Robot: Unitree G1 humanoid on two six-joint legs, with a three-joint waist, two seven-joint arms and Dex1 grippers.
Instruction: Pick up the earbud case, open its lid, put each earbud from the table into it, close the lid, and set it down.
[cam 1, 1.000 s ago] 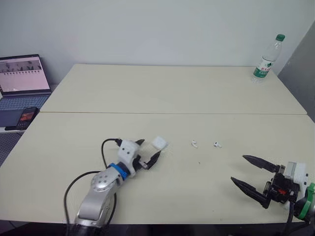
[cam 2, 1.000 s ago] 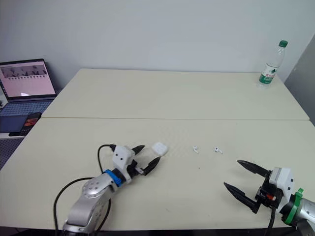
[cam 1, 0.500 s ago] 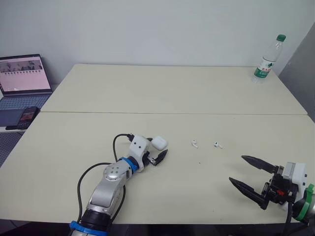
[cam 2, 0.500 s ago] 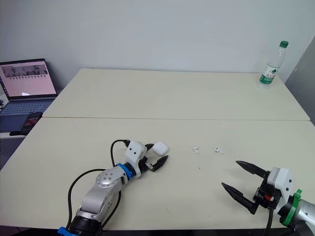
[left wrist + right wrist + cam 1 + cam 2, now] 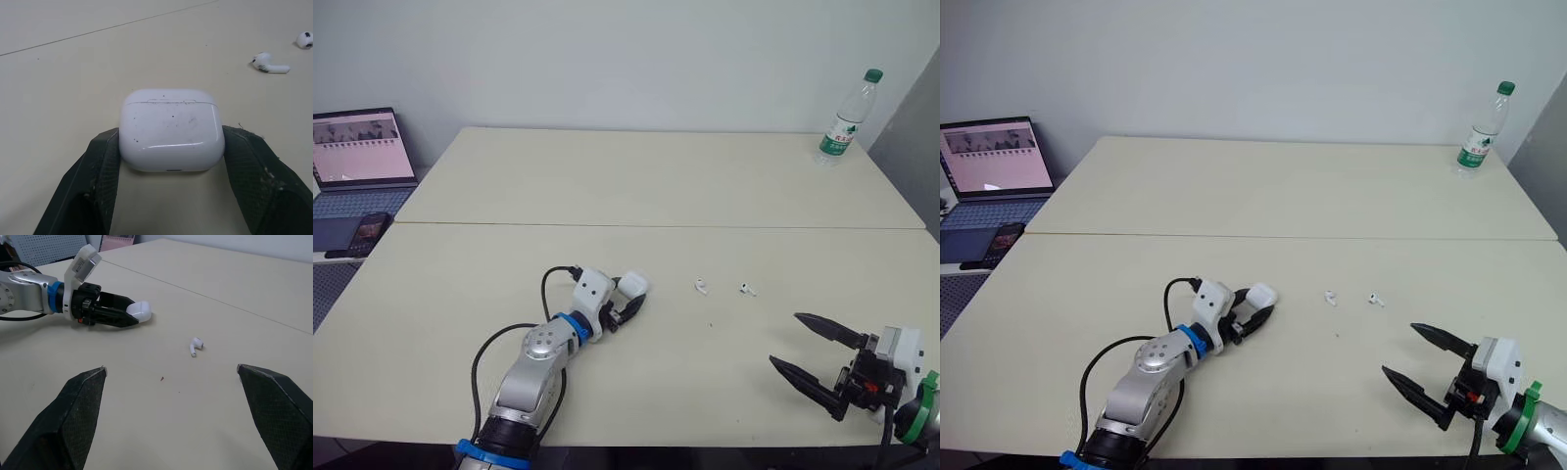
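Note:
I should expect empty, rounded hollows in the base and lid of the shut white earbud case point(image 5: 632, 284), because the white earbuds point(image 5: 701, 287) lie loose outside it.
The white earbud case point(image 5: 170, 128) lies on the table with its lid shut. My left gripper point(image 5: 631, 295) is shut on it, one black finger point(image 5: 100, 169) pressed to each side. The case point(image 5: 633, 284) sits left of the table's middle, near the front. Two white earbuds point(image 5: 701, 287) point(image 5: 745, 288) lie loose on the table to its right, a short way apart. My right gripper point(image 5: 785, 339) hovers open near the front right edge, nothing between its fingers, well short of the earbuds. Its wrist view takes in one earbud point(image 5: 195, 345) and the held case point(image 5: 138, 309).
A water bottle point(image 5: 843, 119) stands at the far right corner. An open laptop point(image 5: 357, 157) and a phone point(image 5: 367, 233) rest on a side surface to the left. A seam point(image 5: 656, 226) runs across the table top.
My left gripper has reached forward to the case and closed around it. The right gripper has stayed open in nearly the same place.

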